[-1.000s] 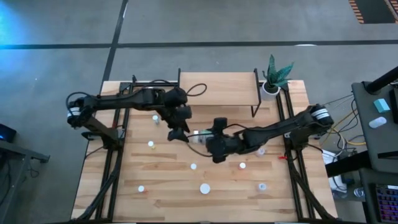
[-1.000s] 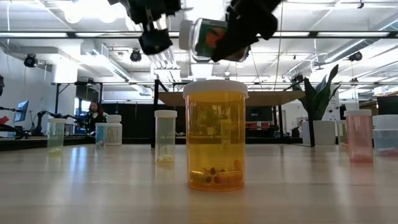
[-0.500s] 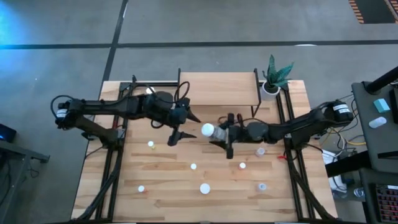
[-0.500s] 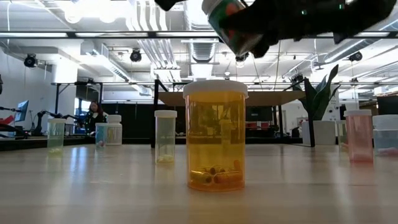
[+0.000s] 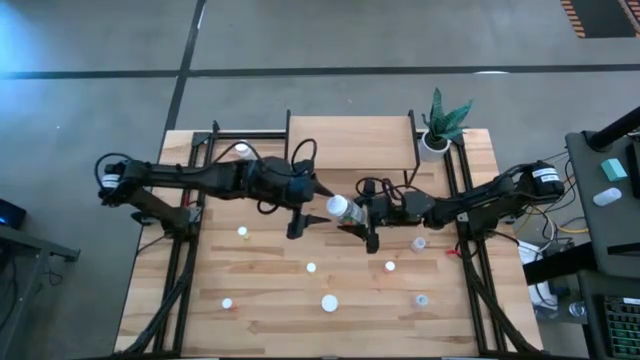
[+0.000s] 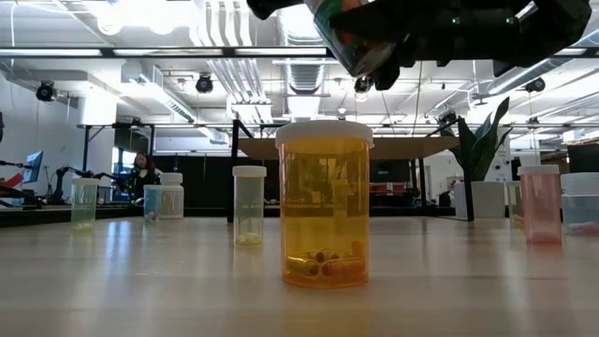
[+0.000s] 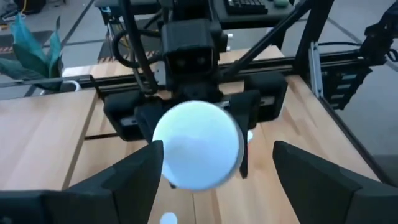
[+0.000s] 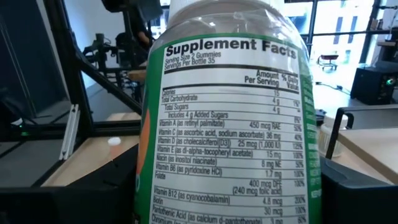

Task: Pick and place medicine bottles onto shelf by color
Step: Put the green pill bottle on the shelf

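The green-labelled bottle [image 5: 353, 215] is tilted in my right gripper with its cap towards my left gripper, so my left gripper should grab it by its cap [image 5: 337, 205] and stand it upright on the shelf.
A medicine bottle with a green supplement label [image 8: 227, 118] and a white cap [image 5: 339, 207] is in my right gripper [image 5: 362, 212], above the table's middle in front of the shelf [image 5: 350, 140]. In the low view the bottle [image 6: 360, 37] is high above the table. My left gripper [image 5: 303, 207] is open and faces the cap [image 7: 198, 144]. Its fingers [image 7: 127, 180] stand on either side of the cap without touching. Several small bottles stand on the table on their bases, among them a large orange one [image 6: 324, 201]. My right gripper pinches the bottle's labelled body [image 8: 186, 186] between its two fingers [image 8: 93, 199], coming about level from the table's right. The bottle is lifted clear and is steeply tilted, with its cap up and toward the table's left.
White-capped vials are scattered over the near half of the table [image 5: 311, 267] [image 5: 329, 302] [image 5: 421, 298], and one stands at the far left [image 5: 242, 150]. A potted plant [image 5: 440, 125] stands at the shelf's right end. Black rails [image 5: 185, 260] run along both table sides.
My right gripper has lifted the bottle a little, and the cap still points left. My left gripper, open and off the bottle, drew back a little, then moved right again and now faces the cap.
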